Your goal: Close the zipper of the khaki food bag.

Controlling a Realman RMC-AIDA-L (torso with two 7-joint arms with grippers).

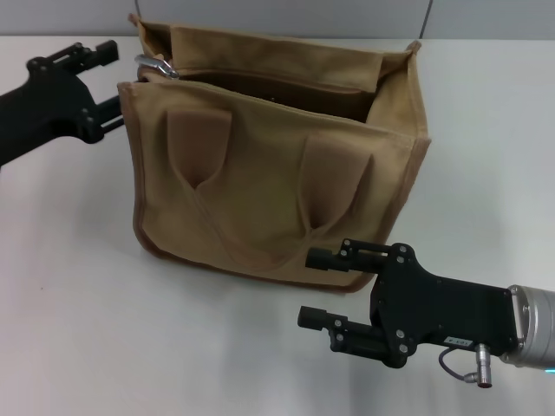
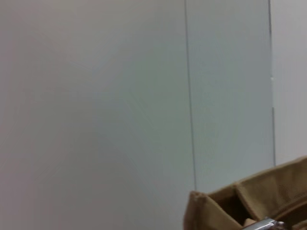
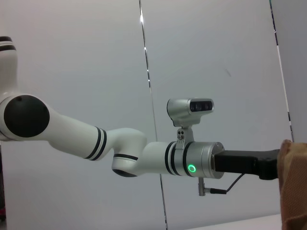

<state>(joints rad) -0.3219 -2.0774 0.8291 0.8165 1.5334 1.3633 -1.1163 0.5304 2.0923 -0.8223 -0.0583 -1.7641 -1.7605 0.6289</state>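
The khaki bag's top gapes slack (image 1: 201, 81) next to the slider, so my left gripper needs to pinch the zipper's end (image 1: 141, 74) and hold it while my right gripper grabs the slider.
The khaki food bag (image 1: 269, 165) stands in the middle of the white table with its top gaping open. Its zipper (image 1: 260, 82) is unzipped, and the silver slider with pull tab (image 1: 156, 66) sits at the bag's left end. My left gripper (image 1: 111, 84) is open at that left end, level with the top edge; its fingertips are just short of the slider and hold nothing. The left wrist view shows the bag's corner (image 2: 240, 201) and the slider (image 2: 266, 224). My right gripper (image 1: 312, 288) is open and empty in front of the bag's lower right corner.
The white table (image 1: 78, 286) stretches all around the bag, with a grey panelled wall (image 2: 96, 96) behind. The right wrist view shows my left arm (image 3: 144, 158) reaching to the bag's edge (image 3: 293, 187).
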